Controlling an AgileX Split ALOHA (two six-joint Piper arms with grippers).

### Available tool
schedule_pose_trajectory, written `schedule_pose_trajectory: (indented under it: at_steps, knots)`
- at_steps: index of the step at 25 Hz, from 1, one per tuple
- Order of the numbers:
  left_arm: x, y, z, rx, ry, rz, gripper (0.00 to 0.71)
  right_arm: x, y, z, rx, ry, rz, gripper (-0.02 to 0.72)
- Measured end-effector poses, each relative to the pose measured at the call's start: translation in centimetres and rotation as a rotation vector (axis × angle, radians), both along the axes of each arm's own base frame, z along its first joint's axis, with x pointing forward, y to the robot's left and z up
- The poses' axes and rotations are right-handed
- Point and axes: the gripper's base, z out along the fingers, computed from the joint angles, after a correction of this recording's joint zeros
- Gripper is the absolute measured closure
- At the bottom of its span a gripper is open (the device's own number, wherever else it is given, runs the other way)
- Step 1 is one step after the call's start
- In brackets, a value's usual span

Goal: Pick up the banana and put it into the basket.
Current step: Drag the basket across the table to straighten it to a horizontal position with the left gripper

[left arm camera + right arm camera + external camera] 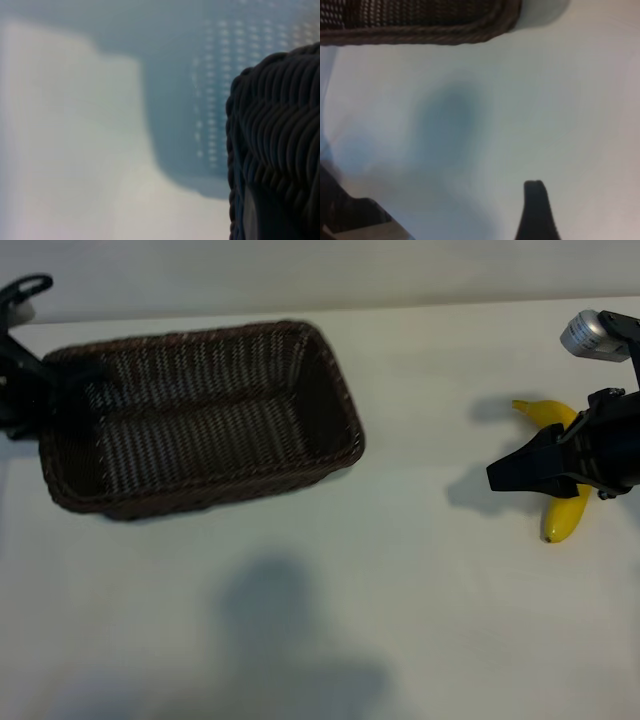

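The left gripper grips the basket's end (76, 458) and the table (425, 465) beside the banana is clear, so it should keep moving the basket there until the basket rests flat.
The dark brown wicker basket (200, 498) is held by my left gripper over the left of the white table and holds nothing. The yellow banana (565, 515) lies on the table at the right, its middle covered by my right arm. My right gripper (497, 478) hovers over the banana, pointing toward the basket, open. In the right wrist view its fingers (536, 210) stand wide apart with only bare table between them, and the basket's rim (420, 32) shows beyond; the banana is hidden there. My left gripper (45, 375) sits at the basket's left end. The left wrist view shows the basket weave (280, 125) very close.
The table (420, 570) is white, with its far edge running behind the basket. A large soft shadow (290, 630) falls on the front middle of the table. The silver wrist camera (590, 335) rides above the right arm.
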Motion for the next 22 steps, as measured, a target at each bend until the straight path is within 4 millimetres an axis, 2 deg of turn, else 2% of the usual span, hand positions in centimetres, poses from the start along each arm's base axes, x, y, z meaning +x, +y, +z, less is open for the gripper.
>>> schedule_pose_trajectory:
  at_steps: [8, 13, 17, 22]
  knots:
    - [0.3, -0.9, 0.8, -0.067, -0.058, -0.186, 0.550, 0.0, 0.0, 0.0, -0.002, -0.003, -0.003, 0.199]
    - [0.3, -1.2, 0.7, -0.097, -0.059, -0.219, 0.550, 0.0, 0.0, 0.0, -0.003, -0.003, -0.003, 0.199]
    - [0.6, -2.1, -0.5, -0.118, -0.027, -0.241, 0.551, 0.0, 0.0, 0.0, -0.001, 0.001, -0.007, 0.199]
    - [1.1, -4.6, -2.4, -0.134, 0.010, -0.298, 0.551, 0.0, 0.0, 0.0, -0.002, 0.001, -0.006, 0.199]
